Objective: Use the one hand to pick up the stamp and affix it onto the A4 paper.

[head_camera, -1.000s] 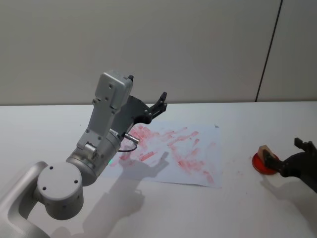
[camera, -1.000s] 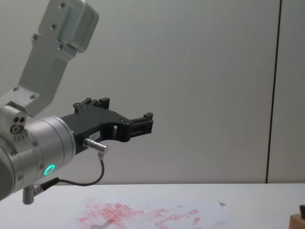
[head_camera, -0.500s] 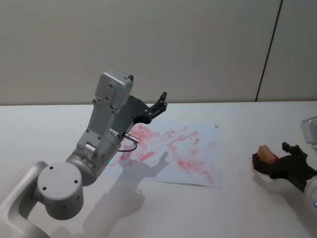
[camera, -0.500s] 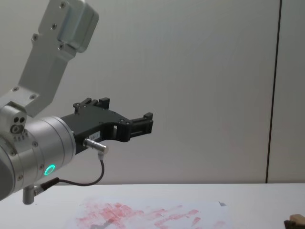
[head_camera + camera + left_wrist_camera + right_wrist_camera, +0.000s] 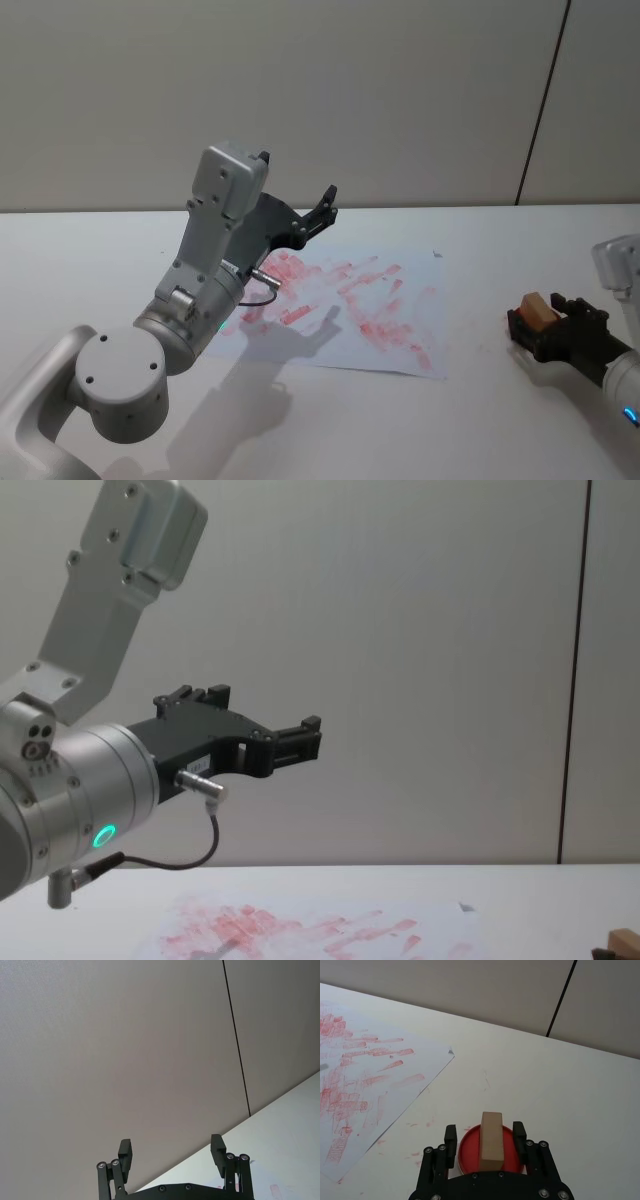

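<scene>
My gripper will lift the stamp [image 5: 492, 1141] free and leave the ink pad behind, because the stamp stands loose with red ink pad showing [image 5: 512, 1152] around it.
The stamp [image 5: 491, 1141], a light-brown wooden block, stands upright on a round red ink pad [image 5: 469, 1151] at the table's right side. My right gripper [image 5: 485, 1132] is open and straddles the stamp, with a narrow gap on each side. In the head view the stamp [image 5: 535, 308] sits between the black fingers of the right gripper [image 5: 541, 323]. The A4 paper [image 5: 350, 310], white with many red prints, lies mid-table to the stamp's left. My left gripper [image 5: 325, 205] is held high over the paper's far left part, open and holding nothing.
The big left arm [image 5: 205, 290] with its green light rises from the near left and casts a shadow on the paper. A grey wall [image 5: 400, 90] runs behind the table's far edge. Bare white tabletop [image 5: 480, 300] separates paper and ink pad.
My right gripper has come in from the right edge and now has its fingers on either side of the stamp. The left arm has stayed still.
</scene>
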